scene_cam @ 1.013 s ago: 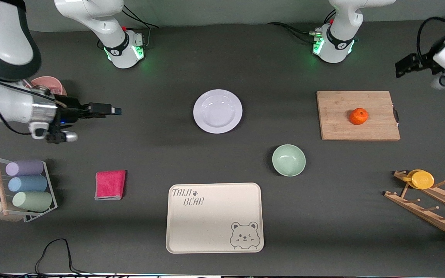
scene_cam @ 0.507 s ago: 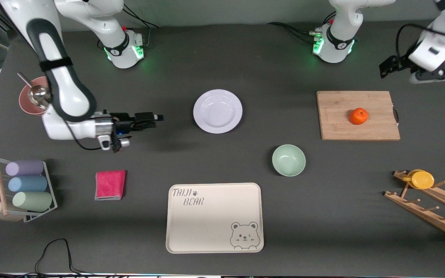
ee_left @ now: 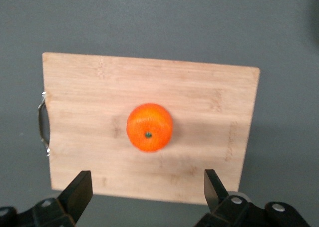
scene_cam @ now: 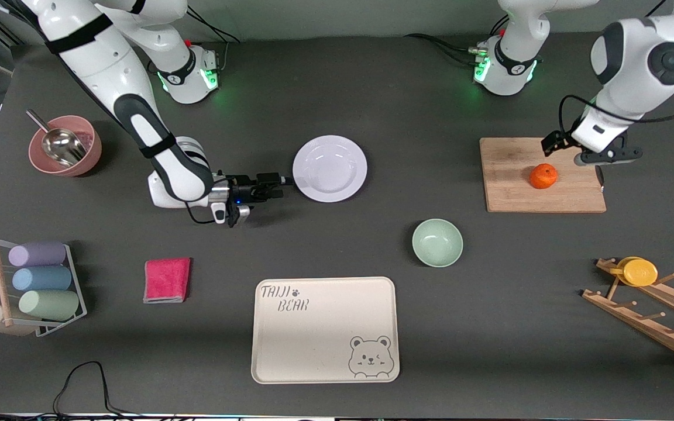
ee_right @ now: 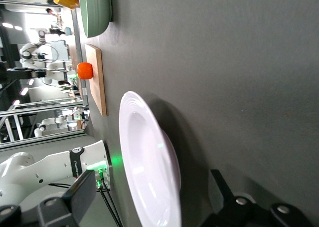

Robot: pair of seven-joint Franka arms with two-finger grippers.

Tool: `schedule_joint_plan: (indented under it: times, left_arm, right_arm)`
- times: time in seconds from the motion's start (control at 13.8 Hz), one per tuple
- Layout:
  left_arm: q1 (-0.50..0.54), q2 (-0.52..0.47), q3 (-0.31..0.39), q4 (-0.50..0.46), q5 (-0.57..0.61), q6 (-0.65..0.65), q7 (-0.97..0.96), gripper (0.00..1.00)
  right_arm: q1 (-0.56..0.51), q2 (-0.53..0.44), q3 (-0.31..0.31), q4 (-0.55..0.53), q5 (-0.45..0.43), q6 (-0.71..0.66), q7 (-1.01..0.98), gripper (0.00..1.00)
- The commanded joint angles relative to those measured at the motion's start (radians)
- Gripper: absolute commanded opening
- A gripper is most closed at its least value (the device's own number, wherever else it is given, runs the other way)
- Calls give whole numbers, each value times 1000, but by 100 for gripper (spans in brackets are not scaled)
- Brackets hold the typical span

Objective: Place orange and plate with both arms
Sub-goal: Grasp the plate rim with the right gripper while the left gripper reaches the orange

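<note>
My left gripper should put the orange onto the plate (scene_cam: 330, 168) before the plate goes to the tray, because the orange on the cutting board (scene_cam: 543, 176) is far from my right gripper.
The orange (scene_cam: 543, 176) sits on a wooden cutting board (scene_cam: 506, 175) toward the left arm's end of the table. My left gripper (scene_cam: 593, 156) hangs open and empty over the board, beside the orange. In the left wrist view the orange (ee_left: 149, 127) lies on the board (ee_left: 209, 102) ahead of the open left gripper (ee_left: 146, 181). The pale lavender plate (scene_cam: 329, 168) lies mid-table. My right gripper (scene_cam: 283, 180) is low and open at the plate's edge. In the right wrist view the plate (ee_right: 144, 162) reaches in between the open right gripper (ee_right: 152, 184) fingers.
A green bowl (scene_cam: 437, 242) and a cream tray (scene_cam: 325, 351) lie nearer the camera than the plate. A pink bowl with a scoop (scene_cam: 65, 145), a red cloth (scene_cam: 167, 279) and a cup rack (scene_cam: 33, 286) are at the right arm's end. A wooden rack with a yellow mug (scene_cam: 640, 272) is at the left arm's end.
My right gripper has moved across the table to the plate's edge. My left gripper has come in from the table's end and down over the cutting board. Plate and orange have not moved.
</note>
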Motion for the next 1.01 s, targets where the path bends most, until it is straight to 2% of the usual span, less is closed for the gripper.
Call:
schedule_joint_plan:
  times: [0.0,0.07,0.14,0.22,0.29,0.58,0.8,0.87,0.94]
  left_arm:
    - [6,152,19,17,11,132,2,100]
    - [6,200,28,17,11,189,2,100]
    - [6,243,31,17,11,231,2,100]
    - [6,279,31,15,11,265,2,100]
    - [6,310,33,14,11,300,2,100]
    - [6,350,35,3,11,343,-5,100]
    - [6,350,33,3,11,340,-7,97]
    - [6,347,33,2,11,338,-7,72]
    - [4,343,33,-3,11,338,-6,5]
  right_arm:
    - [0,34,12,14,46,10,-60,99]
    - [-2,34,12,12,46,10,-65,89]
    - [0,34,14,11,48,8,-65,68]
    - [1,34,21,11,57,8,-65,52]
    - [1,30,43,9,83,8,-66,46]
    - [27,34,63,9,152,10,-69,44]
    - [30,43,61,9,153,10,-95,42]
    - [30,53,61,11,153,11,-99,32]
    - [29,57,61,12,153,11,-99,14]
